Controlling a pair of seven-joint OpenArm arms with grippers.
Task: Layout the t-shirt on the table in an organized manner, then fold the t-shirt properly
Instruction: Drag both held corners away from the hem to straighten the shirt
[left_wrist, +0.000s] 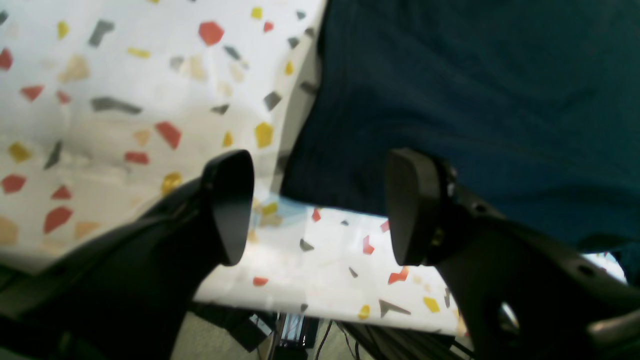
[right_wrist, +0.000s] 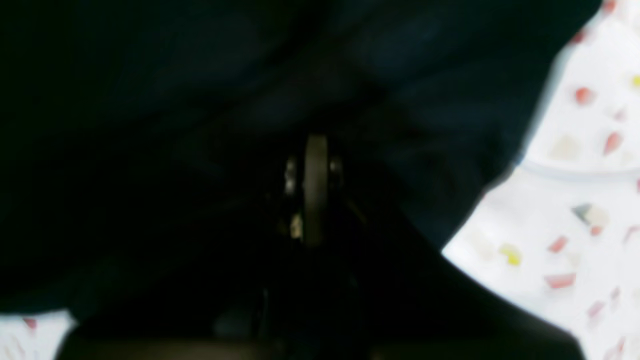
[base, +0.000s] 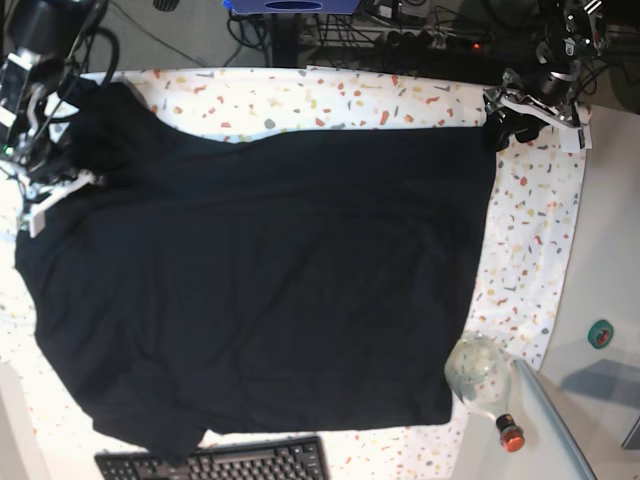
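Observation:
The t-shirt's near edge (base: 330, 134) stretches almost straight between both grippers, so the black t-shirt (base: 270, 270) will trail as a shallow span once I bring its corner closer.
The black t-shirt (base: 260, 290) lies spread nearly flat over most of the speckled table (base: 535, 230). My left gripper (base: 497, 130) hovers at the shirt's near left corner. In the left wrist view the left gripper (left_wrist: 320, 210) is open and empty, with bare table (left_wrist: 100, 100) below and the t-shirt (left_wrist: 475, 100) just beyond its fingertips (left_wrist: 230, 205). My right gripper (base: 45, 180) sits at the shirt's right edge. In the right wrist view the right gripper (right_wrist: 315, 190) is shut, with the dark t-shirt (right_wrist: 200, 75) filling the frame. Whether cloth is pinched is hidden.
A black keyboard (base: 215, 462) lies at the far edge under the shirt's hem. A clear bottle (base: 480, 385) with a red cap lies at the far left corner. A green tape roll (base: 600, 333) sits on the grey side surface. Cables run past the near edge.

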